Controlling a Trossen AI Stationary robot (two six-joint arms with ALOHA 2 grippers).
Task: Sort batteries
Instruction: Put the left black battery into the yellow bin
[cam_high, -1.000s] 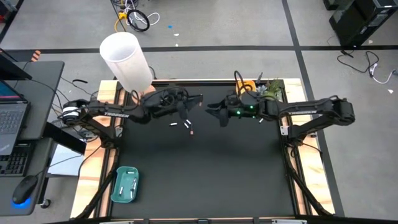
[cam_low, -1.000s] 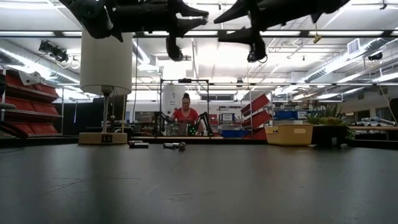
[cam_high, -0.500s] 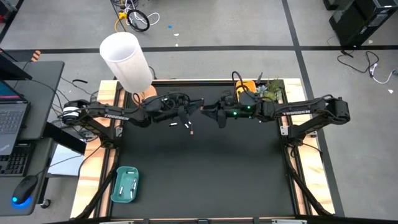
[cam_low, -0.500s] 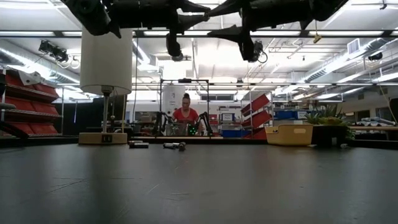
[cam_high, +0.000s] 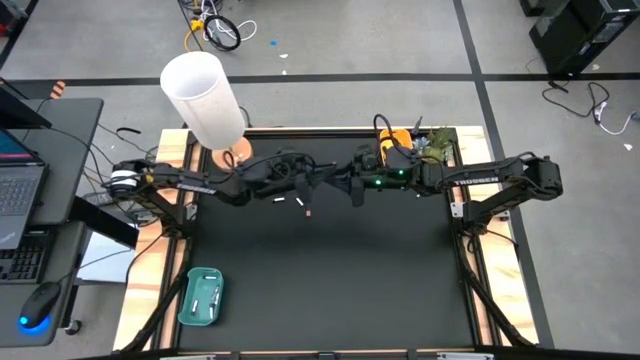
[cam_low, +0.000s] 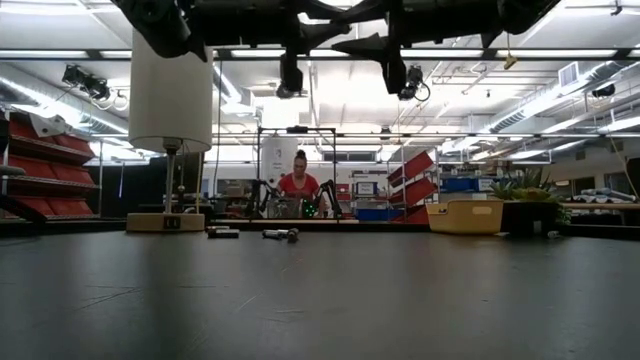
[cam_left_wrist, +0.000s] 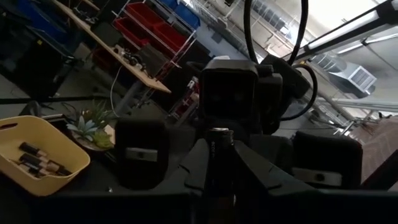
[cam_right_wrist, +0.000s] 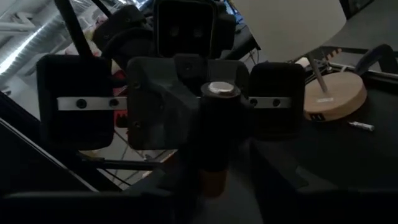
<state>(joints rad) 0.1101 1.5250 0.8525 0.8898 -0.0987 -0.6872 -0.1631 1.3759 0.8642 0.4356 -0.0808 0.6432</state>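
My right gripper should take the dark battery (cam_right_wrist: 216, 129) from my left gripper and carry it to the yellow tray (cam_low: 465, 217), since the battery is far from that tray.
High above the table's far middle my two grippers meet tip to tip. My left gripper (cam_high: 322, 180) is shut on a dark battery (cam_right_wrist: 214, 134) with a silver end (cam_right_wrist: 222, 90) and an orange end (cam_right_wrist: 213, 183). My right gripper (cam_high: 347, 182) faces it, open. Its fingers stand on either side of the same battery with a gap on each side. Three loose batteries (cam_high: 299, 204) lie on the black mat below, also in the low view (cam_low: 280, 234). A teal tray (cam_high: 201, 298) lies near left and a yellow tray (cam_high: 396, 140) far right. My left gripper pinches the dark battery (cam_left_wrist: 219, 165) between its two fingers, coming level from the table's left. The battery is lifted well clear of the table and sticks out past the fingertips toward my right gripper. The exact spot of contact is hidden by the fingers.
A lamp with a white shade (cam_high: 203, 95) and a round wooden base (cam_high: 235, 155) stands at the far left. A potted plant (cam_high: 436, 146) sits beside the yellow tray, which holds dark batteries (cam_left_wrist: 37, 158). A person (cam_low: 299, 180) sits far behind the table.
My left gripper has carried the battery toward the table's right, closing the gap to my right gripper until the two meet tip to tip. The loose batteries on the mat have stayed put.
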